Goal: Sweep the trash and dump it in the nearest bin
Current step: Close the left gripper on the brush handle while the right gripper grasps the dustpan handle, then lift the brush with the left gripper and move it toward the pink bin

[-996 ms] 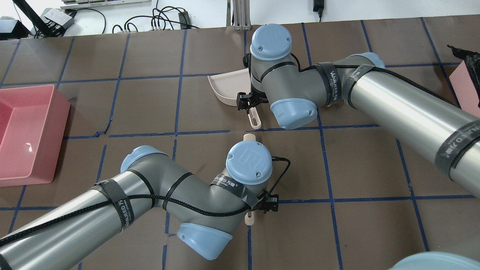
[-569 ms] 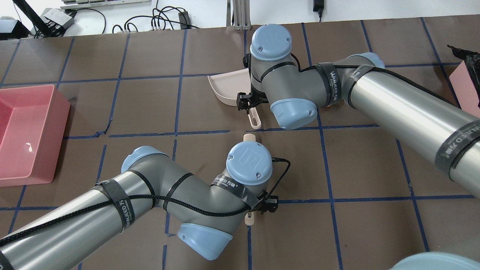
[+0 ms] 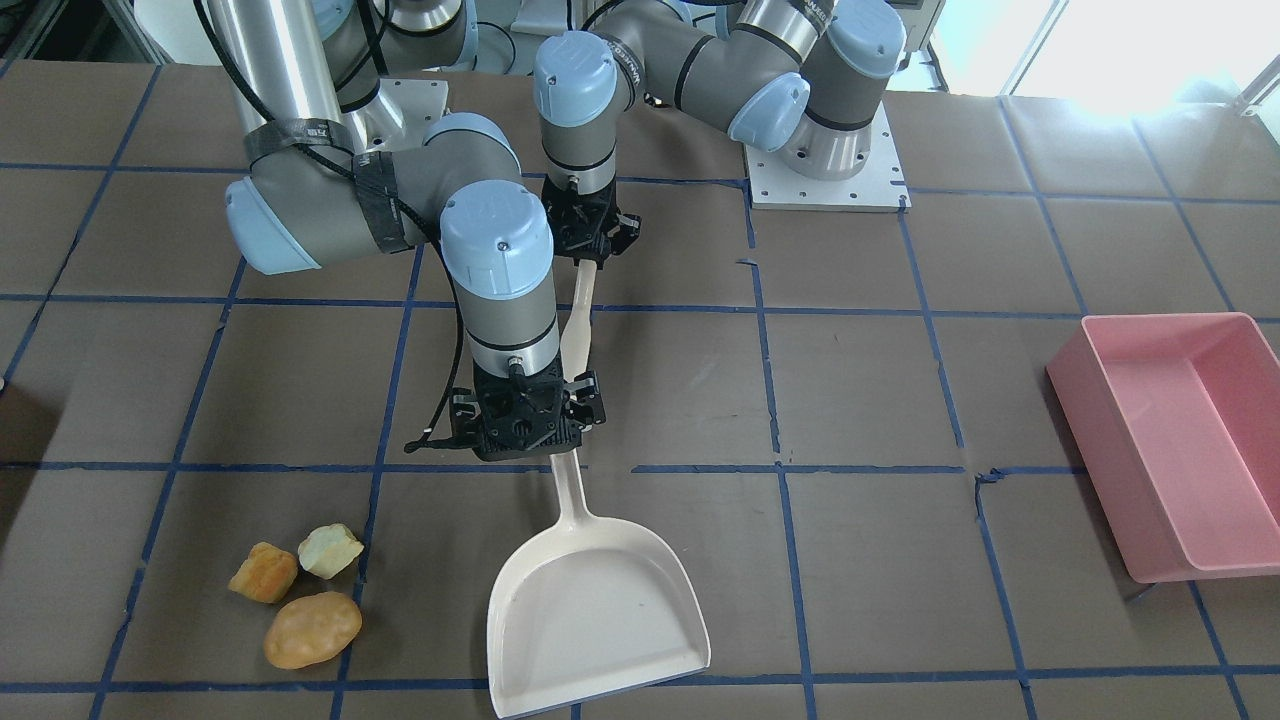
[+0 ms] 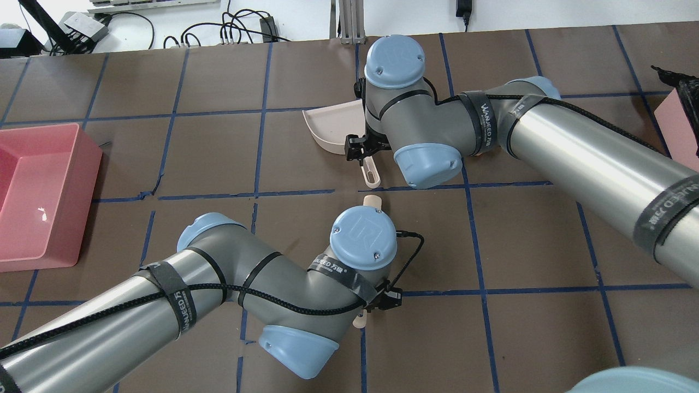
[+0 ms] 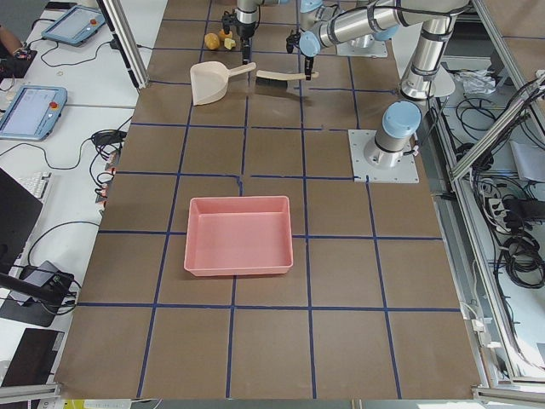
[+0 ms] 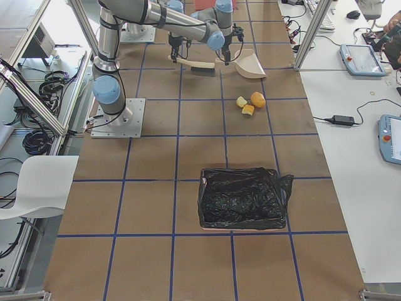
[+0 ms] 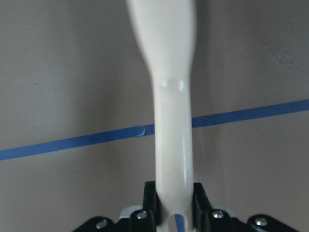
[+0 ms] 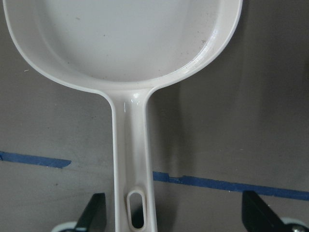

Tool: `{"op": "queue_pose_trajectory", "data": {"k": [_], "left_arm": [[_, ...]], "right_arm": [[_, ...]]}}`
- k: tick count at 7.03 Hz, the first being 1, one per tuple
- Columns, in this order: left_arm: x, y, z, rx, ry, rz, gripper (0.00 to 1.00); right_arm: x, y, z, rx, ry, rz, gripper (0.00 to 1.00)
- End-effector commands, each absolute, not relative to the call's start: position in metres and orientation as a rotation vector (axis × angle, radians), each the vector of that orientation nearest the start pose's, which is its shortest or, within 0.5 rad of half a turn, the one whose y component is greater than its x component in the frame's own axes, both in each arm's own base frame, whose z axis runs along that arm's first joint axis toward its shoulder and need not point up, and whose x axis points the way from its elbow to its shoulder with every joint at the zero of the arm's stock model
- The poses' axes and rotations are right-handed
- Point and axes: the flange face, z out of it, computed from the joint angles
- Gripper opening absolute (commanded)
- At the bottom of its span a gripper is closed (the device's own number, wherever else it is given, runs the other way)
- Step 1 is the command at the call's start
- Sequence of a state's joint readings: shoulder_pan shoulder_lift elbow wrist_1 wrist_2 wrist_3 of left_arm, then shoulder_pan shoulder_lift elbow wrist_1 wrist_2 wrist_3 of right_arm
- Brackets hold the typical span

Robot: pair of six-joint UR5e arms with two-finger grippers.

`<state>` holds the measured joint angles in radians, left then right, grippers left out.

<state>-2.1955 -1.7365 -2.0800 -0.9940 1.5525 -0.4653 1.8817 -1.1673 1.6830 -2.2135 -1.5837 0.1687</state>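
Note:
The cream dustpan point(image 3: 593, 606) has a smooth bottom and a flat opening point(image 3: 605, 690). I expect the swept trash to slide out freely when I tip the dustpan.
The trash lies on the table apart from both arms: an orange-brown potato-shaped lump point(image 3: 312, 630), a golden-brown chunk point(image 3: 263, 572) and a pale yellow-green chunk point(image 3: 330, 550). My left gripper point(image 3: 588, 250) is shut on the handle of a cream brush point(image 3: 577, 325); the left wrist view shows its fingers point(image 7: 150, 199) pressed on the handle point(image 7: 171, 121). My right gripper point(image 3: 545, 452) is open and straddles the handle point(image 8: 133, 159) of a cream dustpan point(image 3: 590, 610) that lies flat, with its fingers point(image 8: 94, 215) wide apart. The dustpan's mouth faces away from me.
A pink bin point(image 3: 1180, 440) stands on my left side, also in the overhead view point(image 4: 33, 191). A bin lined with a black bag point(image 6: 241, 197) stands on my right side. The trash point(image 6: 249, 103) lies between the dustpan point(image 6: 247, 63) and that lined bin.
My left gripper has closed and the brush handle has turned a little with it. The right arm and the dustpan have not moved.

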Motion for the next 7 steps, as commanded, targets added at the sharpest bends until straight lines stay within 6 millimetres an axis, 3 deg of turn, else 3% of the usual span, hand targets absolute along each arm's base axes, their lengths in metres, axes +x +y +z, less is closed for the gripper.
{"op": "queue_pose_trajectory", "data": {"k": [1,4,7], "left_arm": [[-0.382,-0.297,0.229,0.251,3.092,0.139,0.00],[-0.375,-0.295,0.256,0.244,3.113,0.079,0.00],[-0.345,-0.290,0.288,0.208,3.088,0.156,0.00]], "right_arm": [[0.315,-0.550,0.274,-0.223,3.111,-0.198,1.00],[0.315,-0.549,0.273,-0.230,3.110,-0.195,1.00],[0.310,-0.552,0.272,-0.278,3.109,-0.194,1.00]]}}
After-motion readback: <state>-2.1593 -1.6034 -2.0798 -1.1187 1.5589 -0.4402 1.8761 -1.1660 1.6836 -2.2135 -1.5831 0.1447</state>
